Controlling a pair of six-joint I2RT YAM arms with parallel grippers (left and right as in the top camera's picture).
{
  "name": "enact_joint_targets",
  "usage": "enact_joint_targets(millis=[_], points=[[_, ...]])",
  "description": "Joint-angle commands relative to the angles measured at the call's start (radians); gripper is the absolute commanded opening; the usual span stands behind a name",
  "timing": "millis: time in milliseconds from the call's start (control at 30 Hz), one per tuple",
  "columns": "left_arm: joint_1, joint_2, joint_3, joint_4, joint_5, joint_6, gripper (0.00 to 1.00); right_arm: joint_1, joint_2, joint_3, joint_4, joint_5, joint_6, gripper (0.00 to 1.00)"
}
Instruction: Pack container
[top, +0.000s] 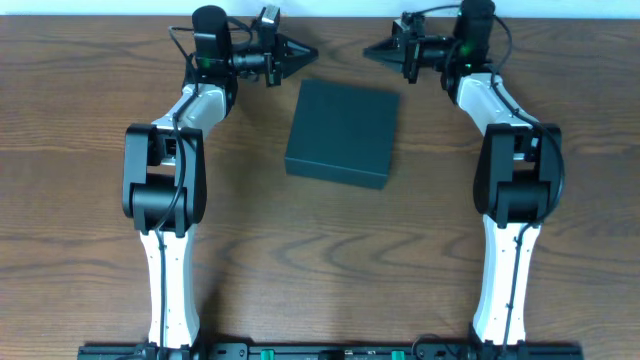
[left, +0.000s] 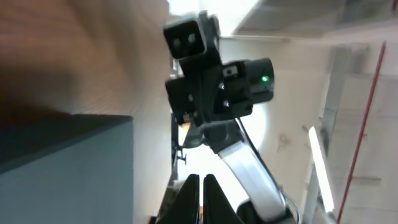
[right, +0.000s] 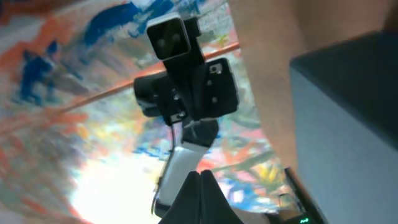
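The lid is flat on the container (top: 345, 125) and the container's far edge is clear of the gripper's fingers, so my right gripper goes on rising away and opens above the table (top: 385, 30).
The container (top: 342, 133), a dark teal-green square box with its lid down, rests on the wooden table between my two arms. My left gripper (top: 310, 55) hovers shut behind the box's far left corner, pointing right, with nothing in it. My right gripper (top: 370, 52) is shut too, behind the far right corner and pointing left at the other one. In the left wrist view the container (left: 62, 168) fills the lower left beside my shut gripper (left: 202, 182). From the right wrist, the container (right: 348, 124) stands at right, and my gripper (right: 199, 175) is shut and empty.
Brown wooden table (top: 90, 110) spreads all around the box. Each wrist camera looks across at the opposite arm's camera head (left: 214, 74) (right: 186, 78). A pale wall edge runs along the table's back (top: 560, 10).
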Motion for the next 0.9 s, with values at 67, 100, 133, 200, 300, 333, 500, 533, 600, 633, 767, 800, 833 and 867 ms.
enact_joint_targets(millis=[67,100,133,200,300,333,500,533,600,633,767,800,833,867], points=[[0.009,-0.013,0.056,0.338,0.052,-0.277,0.06,0.002,-0.029,0.028,0.448,-0.024,0.325,0.02],[0.009,-0.013,0.074,0.435,0.064,-0.359,0.06,0.003,-0.042,0.037,0.478,-0.034,0.325,0.02],[0.009,-0.014,0.094,0.525,0.08,-0.435,0.05,0.003,-0.056,0.038,0.49,-0.034,0.325,0.02],[0.014,-0.013,0.155,0.706,0.141,-0.621,0.06,0.003,-0.094,0.038,0.532,-0.034,0.325,0.02],[0.02,-0.041,0.237,0.834,0.175,-0.672,0.06,0.005,-0.147,0.039,0.574,-0.034,0.325,0.02],[0.021,-0.06,0.253,0.819,0.175,-0.672,0.05,0.004,-0.164,0.039,0.573,-0.034,0.325,0.02],[0.03,-0.189,0.312,0.808,0.175,-0.672,0.06,0.003,-0.273,0.039,0.615,-0.034,0.325,0.02],[0.033,-0.227,0.316,0.798,0.175,-0.672,0.06,0.003,-0.303,0.039,0.616,-0.034,0.325,0.02],[0.04,-0.309,0.317,0.793,0.175,-0.671,0.06,0.003,-0.364,0.039,0.624,-0.034,0.322,0.02],[0.045,-0.343,0.317,0.792,0.175,-0.671,0.06,0.003,-0.389,0.039,0.625,-0.034,0.322,0.02],[0.059,-0.48,0.317,0.756,0.175,-0.671,0.06,0.01,-0.515,0.039,0.611,-0.034,0.322,0.04],[0.06,-0.514,0.317,0.742,0.175,-0.67,0.06,0.014,-0.552,0.039,0.611,-0.028,0.322,0.06],[0.06,-0.554,0.317,0.716,0.174,-0.662,0.06,0.018,-0.585,0.039,0.613,-0.018,0.318,0.1],[0.06,-0.581,0.317,0.697,0.16,-0.64,0.13,0.019,-0.612,0.039,0.613,-0.005,0.31,0.15]])
